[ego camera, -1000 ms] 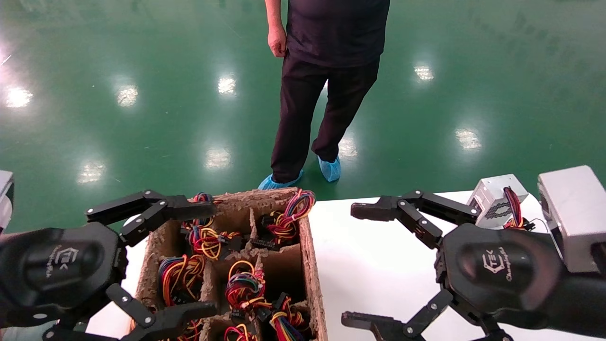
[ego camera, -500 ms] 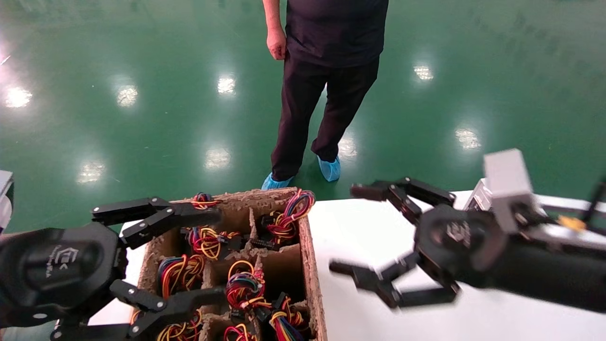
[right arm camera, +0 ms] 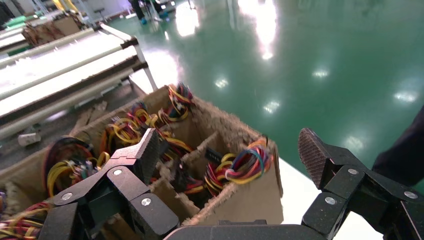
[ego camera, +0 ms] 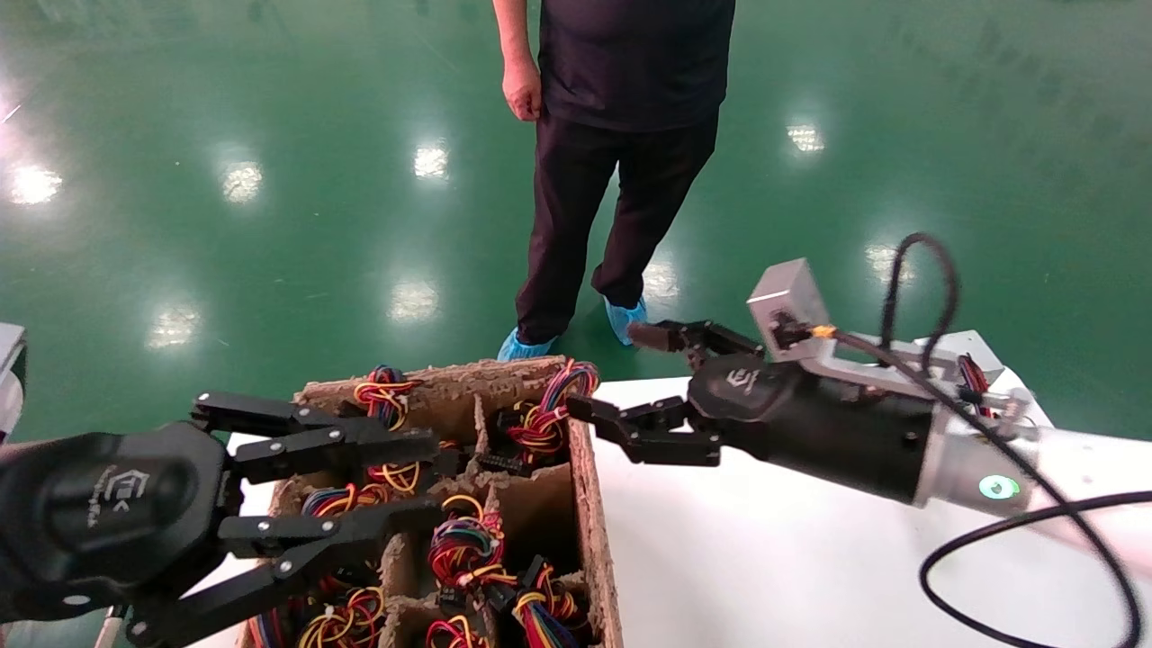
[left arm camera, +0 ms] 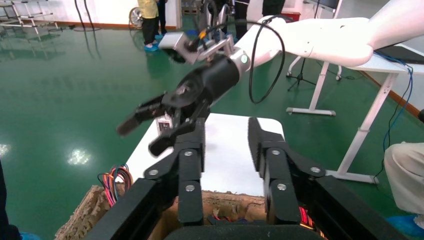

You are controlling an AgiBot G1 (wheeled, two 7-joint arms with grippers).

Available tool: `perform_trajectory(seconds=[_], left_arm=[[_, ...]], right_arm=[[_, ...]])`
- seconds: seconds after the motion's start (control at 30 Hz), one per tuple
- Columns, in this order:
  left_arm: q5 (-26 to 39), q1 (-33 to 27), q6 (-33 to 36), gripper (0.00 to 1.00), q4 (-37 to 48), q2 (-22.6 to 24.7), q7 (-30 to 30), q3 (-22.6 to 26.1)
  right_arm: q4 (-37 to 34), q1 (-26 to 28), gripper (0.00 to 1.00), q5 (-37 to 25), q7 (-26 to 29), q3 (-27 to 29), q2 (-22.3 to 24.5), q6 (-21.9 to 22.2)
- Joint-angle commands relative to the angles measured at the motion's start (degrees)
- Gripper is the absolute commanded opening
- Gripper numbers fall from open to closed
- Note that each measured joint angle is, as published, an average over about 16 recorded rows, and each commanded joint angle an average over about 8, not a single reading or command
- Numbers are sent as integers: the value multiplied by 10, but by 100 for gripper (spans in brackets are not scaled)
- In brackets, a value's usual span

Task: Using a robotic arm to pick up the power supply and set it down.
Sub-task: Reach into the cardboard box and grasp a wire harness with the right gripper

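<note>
My right gripper should pinch that bundle (ego camera: 551, 407) and lift the power supply out, because the far wire bundle is leaning over the tray's rim (ego camera: 580, 374), beyond my left gripper's fingers.
A brown fibre tray (ego camera: 589, 504) holds several power supplies standing in its cells, of which only the coloured wire bundles show. One bundle (ego camera: 549, 405) sticks out of the far right cell. My right gripper (ego camera: 616, 373) hovers open just beside that cell, level with the tray's rim, holding nothing. In the right wrist view the same bundle (right arm camera: 245, 167) lies between the open fingers of the right gripper (right arm camera: 230, 155). My left gripper (ego camera: 423, 477) is closing above the tray's left cells. Another power supply (ego camera: 970, 371) lies on the white table, mostly hidden behind my right arm.
A person in black (ego camera: 621, 135) stands on the green floor just beyond the tray. The white table (ego camera: 765, 558) stretches right of the tray, with a black cable (ego camera: 1035, 540) looping over it. In the left wrist view, the right gripper (left arm camera: 145, 130) is ahead of my left gripper (left arm camera: 226, 142).
My right arm has swung left and forward, turning its gripper towards the tray's far right cell. My left gripper has stayed almost in place over the tray and its fingers have narrowed by more than half.
</note>
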Motion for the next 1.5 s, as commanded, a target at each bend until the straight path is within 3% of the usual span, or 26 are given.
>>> perform_trajectory(seconds=[0.03, 0.1, 0.53, 1.5], left_arm=[[0, 0, 0, 0, 0, 0, 0, 0], [0, 0, 0, 0, 0, 0, 0, 0], [0, 0, 0, 0, 0, 0, 0, 0], [0, 0, 0, 0, 0, 0, 0, 0]], right_arm=[[-7, 4, 6, -11, 7, -7, -9, 10], [-13, 7, 0, -18, 12, -13, -17, 16], [-54, 14, 0, -32, 26, -34, -52, 20], [-84, 21, 0, -52, -8, -48, -81, 19]])
